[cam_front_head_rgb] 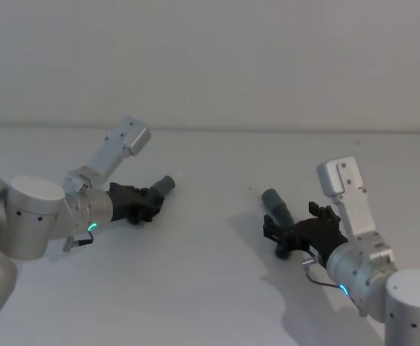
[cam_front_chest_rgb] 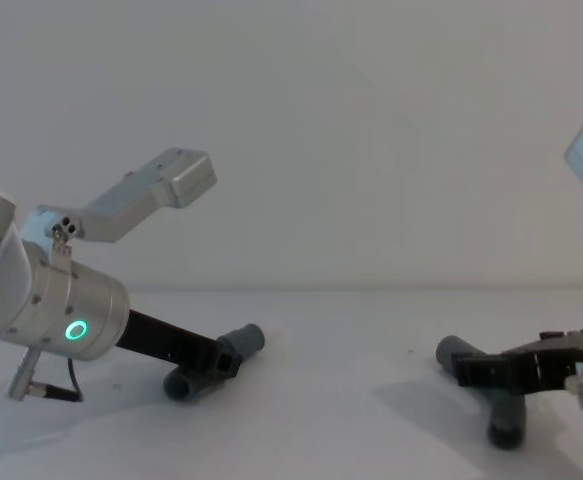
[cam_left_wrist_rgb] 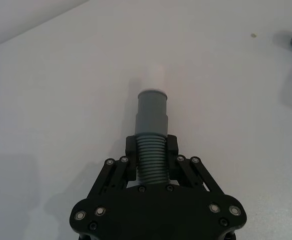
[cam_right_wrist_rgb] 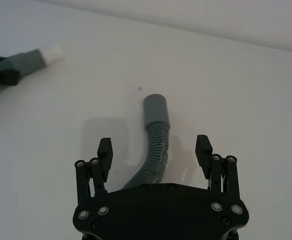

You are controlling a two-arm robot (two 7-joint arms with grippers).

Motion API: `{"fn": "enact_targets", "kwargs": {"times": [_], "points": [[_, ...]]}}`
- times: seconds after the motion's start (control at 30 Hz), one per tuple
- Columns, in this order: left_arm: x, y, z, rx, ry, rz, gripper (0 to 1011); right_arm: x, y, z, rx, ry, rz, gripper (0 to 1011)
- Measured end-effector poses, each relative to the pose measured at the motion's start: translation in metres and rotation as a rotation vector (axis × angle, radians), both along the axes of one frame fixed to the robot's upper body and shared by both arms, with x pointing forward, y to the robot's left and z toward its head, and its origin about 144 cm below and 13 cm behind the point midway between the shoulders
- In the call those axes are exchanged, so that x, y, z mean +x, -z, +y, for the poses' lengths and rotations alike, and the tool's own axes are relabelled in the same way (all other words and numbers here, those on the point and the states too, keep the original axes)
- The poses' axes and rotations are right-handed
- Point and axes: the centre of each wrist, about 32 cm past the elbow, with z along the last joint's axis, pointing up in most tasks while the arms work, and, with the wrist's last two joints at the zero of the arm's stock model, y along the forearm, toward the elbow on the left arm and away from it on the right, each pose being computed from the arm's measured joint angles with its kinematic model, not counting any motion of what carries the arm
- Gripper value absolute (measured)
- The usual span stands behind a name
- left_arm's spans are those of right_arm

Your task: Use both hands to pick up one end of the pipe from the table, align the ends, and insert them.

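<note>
The second pipe piece [cam_front_chest_rgb: 506, 420] will stay bent with its cuff sticking out in front when I lift it, because the ribbed body [cam_right_wrist_rgb: 157, 153] curves behind a straight cuff.
My left gripper [cam_front_head_rgb: 146, 204] [cam_left_wrist_rgb: 151, 150] is shut on the ribbed body of one dark grey pipe piece [cam_left_wrist_rgb: 152, 112]. That piece's smooth cuff and narrower white tip [cam_left_wrist_rgb: 155, 77] stick out ahead of the fingers, low over the white table [cam_front_head_rgb: 210, 288]. The second pipe piece [cam_front_head_rgb: 276, 205] [cam_right_wrist_rgb: 156, 110] lies curved on the table to the right. My right gripper [cam_front_head_rgb: 282, 234] [cam_right_wrist_rgb: 154, 150] is open, with a finger on each side of its ribbed body and a gap to both. The chest view shows the left gripper [cam_front_chest_rgb: 206, 360] and the right gripper [cam_front_chest_rgb: 481, 370] low over the table.
A plain pale wall stands behind the table's far edge. A bare stretch of table separates the two pipe pieces. A tiny dark speck [cam_right_wrist_rgb: 139, 89] lies just beyond the right piece's cuff.
</note>
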Motion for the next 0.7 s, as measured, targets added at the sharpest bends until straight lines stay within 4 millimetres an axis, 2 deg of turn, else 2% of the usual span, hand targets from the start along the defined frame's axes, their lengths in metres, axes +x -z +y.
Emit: {"fn": "enact_targets", "kwargs": {"times": [0.7], "points": [[0.0,0.0,0.0,0.0,0.0,0.0,319,0.022,-0.004,0.025,-0.026,0.125,0.093,1002]]}}
